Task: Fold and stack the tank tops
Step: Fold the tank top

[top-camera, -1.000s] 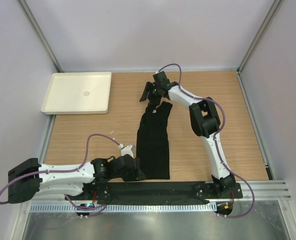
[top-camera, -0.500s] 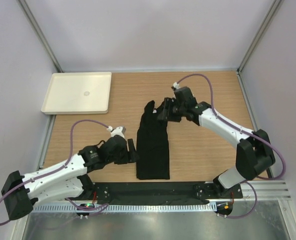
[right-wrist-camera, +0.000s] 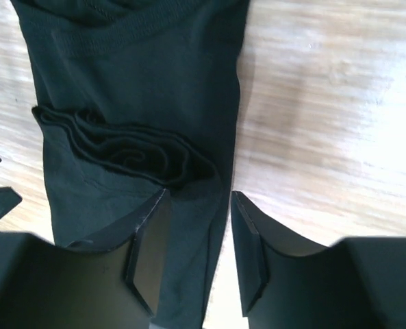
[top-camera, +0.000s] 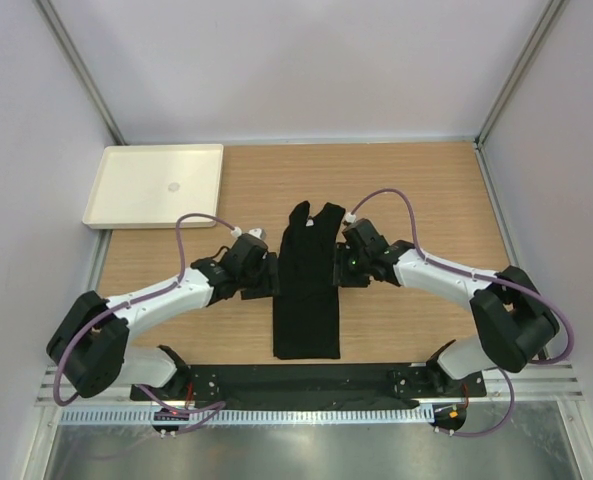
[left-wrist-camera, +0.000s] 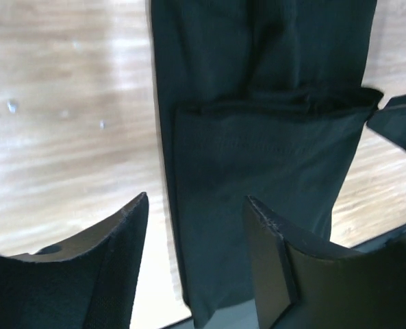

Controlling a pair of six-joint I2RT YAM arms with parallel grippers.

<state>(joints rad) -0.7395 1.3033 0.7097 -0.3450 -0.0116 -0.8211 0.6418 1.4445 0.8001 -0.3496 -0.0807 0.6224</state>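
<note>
The robot's left gripper has its fingers on both sides of the black tank top's side edge [left-wrist-camera: 176,204], short of the hem's corner [left-wrist-camera: 183,114]. It needs to move forward and pinch that corner before it lifts.
The black tank top [top-camera: 307,290] lies on the wooden table as a long narrow strip, folded lengthwise, with its straps at the far end. My left gripper [top-camera: 270,277] is open at the strip's left edge, about mid-length. In the left wrist view the left gripper [left-wrist-camera: 196,199] straddles the edge of the tank top [left-wrist-camera: 257,157], empty. My right gripper [top-camera: 339,267] is open at the right edge, opposite the left one. In the right wrist view the right gripper [right-wrist-camera: 199,193] straddles the edge of the tank top [right-wrist-camera: 141,75], beside a bunched fold [right-wrist-camera: 134,154].
A cream tray [top-camera: 156,185] sits at the far left of the table. Metal frame posts and grey walls stand around the table. A black base strip [top-camera: 306,380] runs along the near edge, just below the garment's folded near end.
The left gripper moved from the strip's near left corner up to the mid-length left edge. The right gripper moved from the strap end back to the mid-length right edge. The garment stays flat.
</note>
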